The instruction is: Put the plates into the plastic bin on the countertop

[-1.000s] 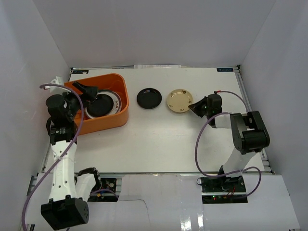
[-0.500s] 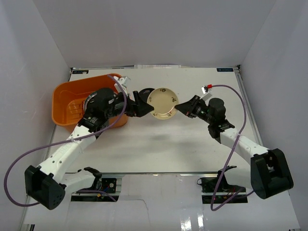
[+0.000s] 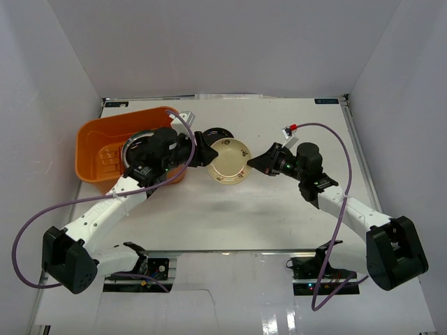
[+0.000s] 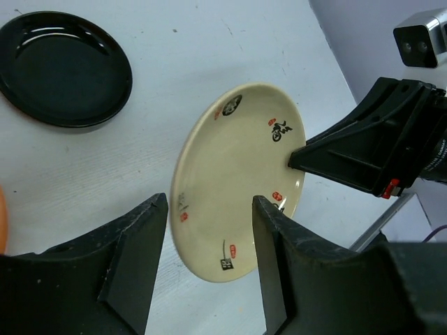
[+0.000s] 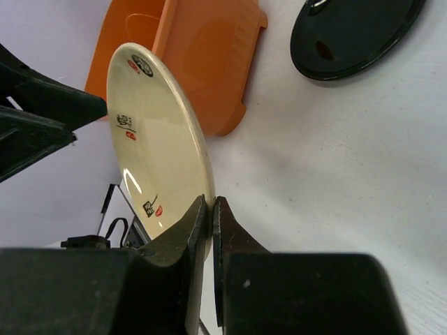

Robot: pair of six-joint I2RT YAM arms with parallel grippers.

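Observation:
My right gripper is holding the cream plate just to the right of the orange bin [image 3: 105,150]. Next, my left gripper takes hold of the plate's free rim [image 3: 211,166] and puts the plate inside the bin.
A cream plate [image 3: 230,161] with small red and black marks hangs tilted on edge above the countertop [image 3: 279,209]. My right gripper [image 3: 255,161] is shut on its right rim, as the right wrist view [image 5: 209,209] shows. My left gripper [image 3: 203,154] is open, its jaws on either side of the plate's left edge [image 4: 237,181] without touching it. A glossy black plate [image 3: 218,132] lies on the countertop behind, partly hidden by the left gripper. The orange bin [image 3: 98,150] stands at the left; plates in it are mostly hidden under my left arm.
White walls enclose the countertop on three sides. The black plate [image 4: 63,66] lies just beyond the left fingers. The bin's corner [image 5: 202,63] sits behind the held plate in the right wrist view. A purple cable loops off each arm.
My right gripper has taken the cream plate off the countertop and raised it on edge. My left arm has swung out of the bin to the plate, which has just shifted slightly left and down.

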